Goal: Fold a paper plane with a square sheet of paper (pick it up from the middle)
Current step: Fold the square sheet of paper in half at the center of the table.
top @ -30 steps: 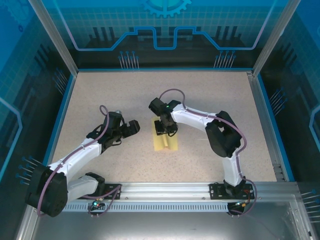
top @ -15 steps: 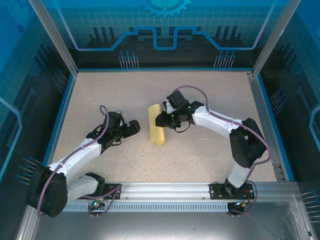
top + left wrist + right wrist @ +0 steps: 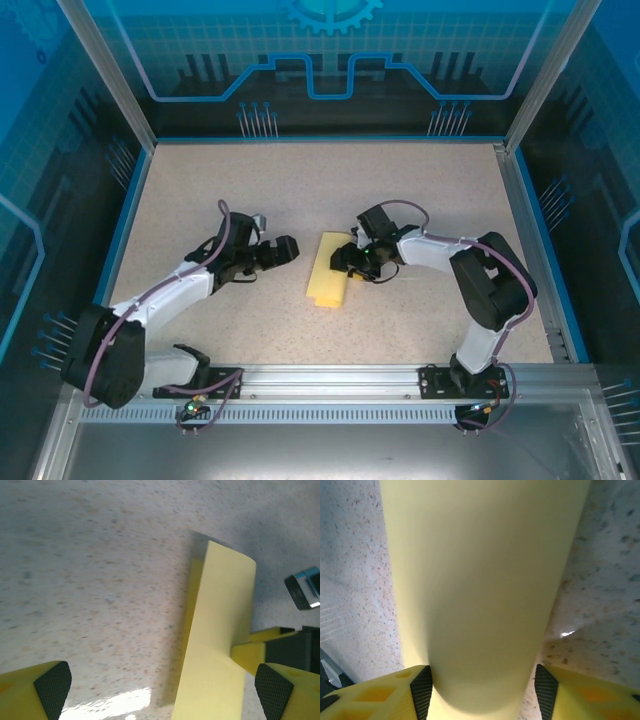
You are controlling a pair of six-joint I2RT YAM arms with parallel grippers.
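My right gripper should align the layers, as the paper's top layer (image 3: 324, 263) lies crooked over the bottom layer's edge (image 3: 328, 303), before my left gripper closes and presses the paper.
The square sheet of paper (image 3: 327, 275) is pale yellow and doubled over into a long strip with a rounded, uncreased fold. It rests on the table at centre. A paper plane is out of view. My right gripper (image 3: 350, 262) sits at the strip's right side. In the right wrist view its jaws stand open, and the bulging paper (image 3: 485, 580) spans the gap between the pads (image 3: 422, 695). My left gripper (image 3: 288, 248) is open just left of the strip. In the left wrist view the paper (image 3: 220, 630) stands between its fingertips (image 3: 52, 690), nearer the right one.
The speckled beige table (image 3: 220, 180) is framed by a blue rim and glass walls (image 3: 320, 60). Both arm bases sit on the metal rail (image 3: 330, 385) at the near edge. A yellow finger of the right gripper (image 3: 250, 655) shows beside the paper in the left wrist view.
The right arm turned the paper a little and moved slightly right, and its jaws widened. The left gripper moved right, closer to the paper.
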